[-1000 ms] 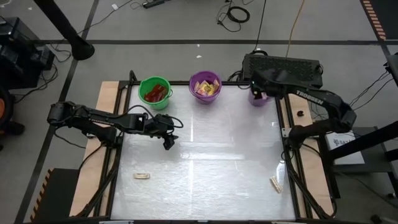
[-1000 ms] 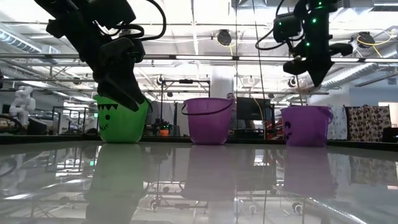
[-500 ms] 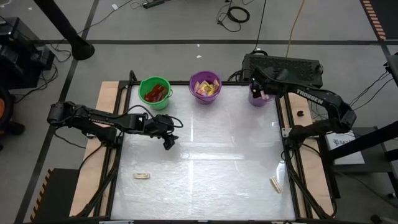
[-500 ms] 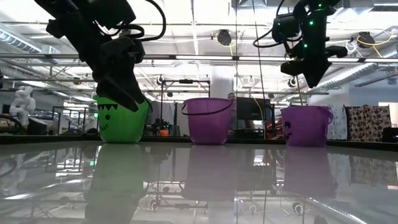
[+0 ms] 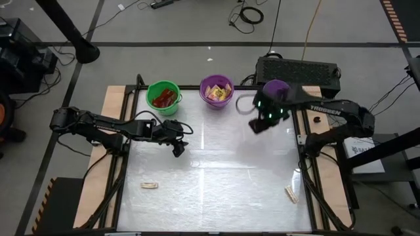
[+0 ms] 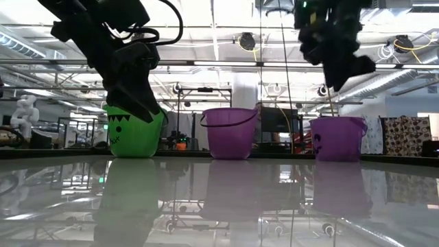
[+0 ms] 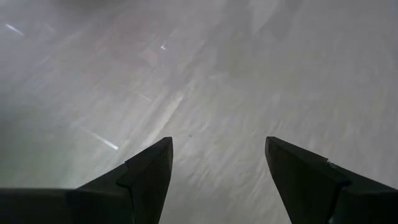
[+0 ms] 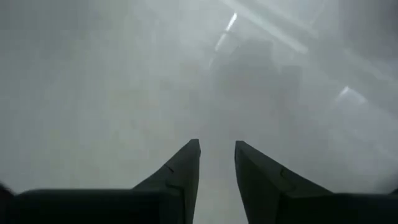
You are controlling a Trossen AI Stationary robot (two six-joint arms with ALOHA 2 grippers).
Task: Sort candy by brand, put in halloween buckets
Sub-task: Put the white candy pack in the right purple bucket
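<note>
My right gripper is moving toward the tan candy [image 5: 291, 194] on its side, which lies alone, and the way there [image 5: 279, 158] is clear. It should keep going until its open fingers are on either side of that candy.
Three buckets stand along the table's far edge: the green bucket [image 5: 163, 97] [image 6: 134, 134] with red packets, the middle purple bucket [image 5: 216, 90] [image 6: 230, 132] with yellow packets, and the right purple bucket [image 5: 277, 88] [image 6: 336, 137]. One tan candy [image 5: 149, 185] lies flat near the left near corner and another tan candy [image 5: 291, 193] near the right near corner. My left gripper [image 5: 178, 151] [image 7: 217, 146] hangs open and empty over the table's left half. My right gripper [image 5: 257, 126] [image 8: 217, 146] hovers over bare table, near side of the right bucket, its fingers a narrow gap apart and empty.
The shiny table top [image 5: 216, 170] lies bare between the two tan candies and the buckets. A black keyboard-like box [image 5: 298, 71] sits beyond the far right corner. Wooden side strips and a black frame edge the table.
My right gripper has swung away from above the right purple bucket, toward the table's left and near edge, and now hangs over bare table; the bucket's mouth is still partly hidden by the arm. My left arm has kept still.
</note>
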